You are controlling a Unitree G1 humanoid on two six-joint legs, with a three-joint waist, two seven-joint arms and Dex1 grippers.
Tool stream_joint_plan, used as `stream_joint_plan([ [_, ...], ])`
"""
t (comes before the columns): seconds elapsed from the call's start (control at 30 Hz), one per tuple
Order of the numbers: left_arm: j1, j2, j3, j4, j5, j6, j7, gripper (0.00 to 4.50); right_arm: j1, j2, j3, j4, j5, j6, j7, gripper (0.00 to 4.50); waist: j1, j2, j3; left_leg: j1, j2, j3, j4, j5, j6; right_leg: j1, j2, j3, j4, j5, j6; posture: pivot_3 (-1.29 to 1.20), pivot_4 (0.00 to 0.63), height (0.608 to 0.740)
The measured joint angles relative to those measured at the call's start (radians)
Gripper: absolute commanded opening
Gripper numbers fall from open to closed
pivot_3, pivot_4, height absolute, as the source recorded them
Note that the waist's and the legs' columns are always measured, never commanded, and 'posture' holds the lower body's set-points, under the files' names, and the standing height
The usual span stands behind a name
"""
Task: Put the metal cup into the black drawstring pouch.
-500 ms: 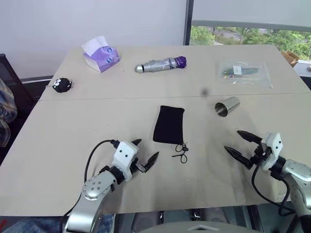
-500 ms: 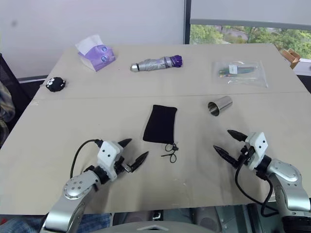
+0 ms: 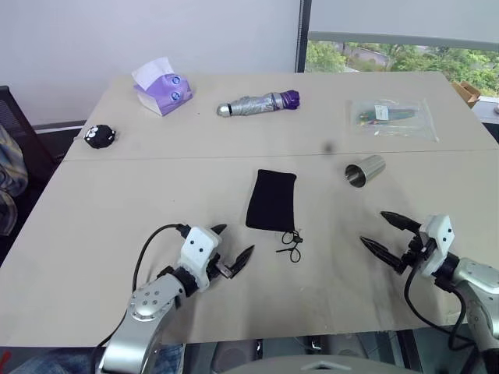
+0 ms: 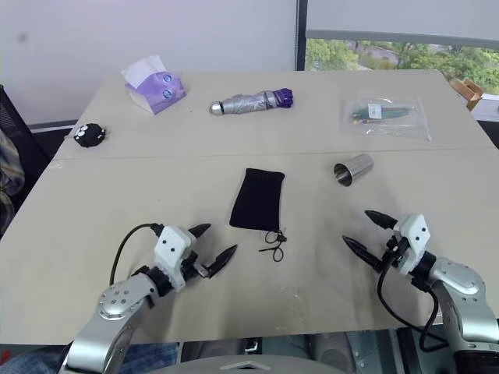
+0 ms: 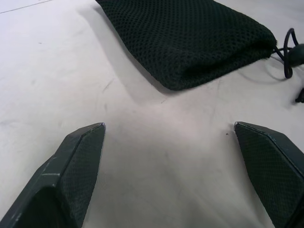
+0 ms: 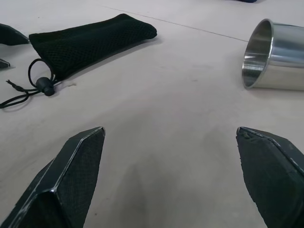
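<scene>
A dark gap shows along the edge of the pouch's opening. I expect the black drawstring pouch to open enough for the metal cup when I lift that edge.
The metal cup lies on its side right of the table's middle, its open mouth facing the near left; it also appears in the right wrist view. The black drawstring pouch lies flat at the centre, its cord trailing toward me. My left gripper hovers open over the table, near left of the pouch. My right gripper stands open, nearer to me than the cup. Both hold nothing.
At the far side lie a folded silver umbrella with a purple handle, a purple tissue pack, a clear plastic bag and a small black fuzzy ball. The table's front edge runs just behind my grippers.
</scene>
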Motion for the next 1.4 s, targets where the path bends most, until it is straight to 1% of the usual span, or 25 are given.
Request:
stream_joint_plan([
  [0.17,-0.018,0.022,0.005,0.001,-0.001,0.016,-0.027,4.50,0.018,0.016,0.001,-0.033,-0.006,0.000,-0.031,4.48,0.000,0.000,0.000,0.000,0.000,0.000,0.000,0.000,0.000,0.000,0.000,0.000,0.000,0.000,0.000,0.00,0.150,0.740],
  [0.33,-0.099,0.051,0.004,0.029,0.000,0.025,-0.072,4.50,0.112,0.029,0.009,-0.111,-0.022,-0.021,-0.038,4.48,0.003,0.000,0.000,-0.002,0.000,-0.001,0.000,0.000,0.000,0.000,0.000,-0.002,-0.001,0.000,0.000,0.00,0.150,0.740],
  [0.5,-0.197,0.068,-0.041,0.087,0.015,0.022,-0.123,4.50,0.249,0.009,0.032,-0.291,-0.020,0.002,-0.037,4.48,0.002,-0.001,0.000,-0.002,0.000,-0.001,0.000,0.000,0.000,0.000,0.000,-0.002,-0.001,0.000,0.000,0.00,0.150,0.740],
  [0.6,-0.226,0.078,-0.063,0.118,0.021,0.013,-0.152,4.50,0.317,0.002,0.056,-0.403,-0.015,0.035,-0.045,4.48,0.000,-0.001,0.000,-0.002,0.000,-0.001,0.000,0.000,0.000,0.000,0.000,-0.002,-0.001,0.000,0.000,0.00,0.150,0.740],
  [0.7,-0.273,0.075,-0.077,0.152,0.020,0.008,-0.171,4.50,0.366,0.003,0.061,-0.508,-0.005,0.079,-0.086,4.48,0.001,-0.002,0.000,-0.001,0.001,-0.001,0.000,0.000,0.000,0.000,-0.001,-0.002,-0.001,-0.002,0.003,0.00,0.150,0.740],
  [0.87,-0.334,0.071,-0.078,0.190,0.020,-0.011,-0.190,4.50,0.387,0.012,0.079,-0.581,-0.005,0.107,-0.137,4.48,0.001,-0.003,-0.001,-0.002,0.001,-0.001,0.000,0.000,0.000,0.000,-0.002,-0.003,-0.001,-0.002,0.003,0.00,0.150,0.740],
  [0.93,-0.343,0.077,-0.081,0.209,0.021,-0.020,-0.208,4.50,0.391,0.016,0.079,-0.592,-0.007,0.113,-0.155,4.48,0.001,-0.003,-0.001,-0.002,0.000,-0.001,0.000,0.000,0.000,0.000,-0.002,-0.003,-0.001,0.000,0.000,0.00,0.150,0.740],
  [1.23,-0.369,0.092,-0.094,0.293,0.041,-0.084,-0.245,4.50,0.379,0.019,0.079,-0.595,-0.018,0.115,-0.191,4.48,0.001,-0.003,-0.001,-0.003,0.000,-0.001,0.000,0.000,0.000,0.000,-0.002,-0.004,-0.002,0.000,0.001,0.00,0.150,0.740],
  [1.4,-0.399,0.073,-0.093,0.319,0.041,-0.097,-0.239,4.50,0.372,0.012,0.077,-0.594,-0.015,0.116,-0.190,4.48,0.002,-0.004,-0.001,-0.003,0.000,-0.002,0.000,0.000,0.000,0.000,-0.001,-0.004,-0.002,0.000,0.000,0.00,0.150,0.740],
])
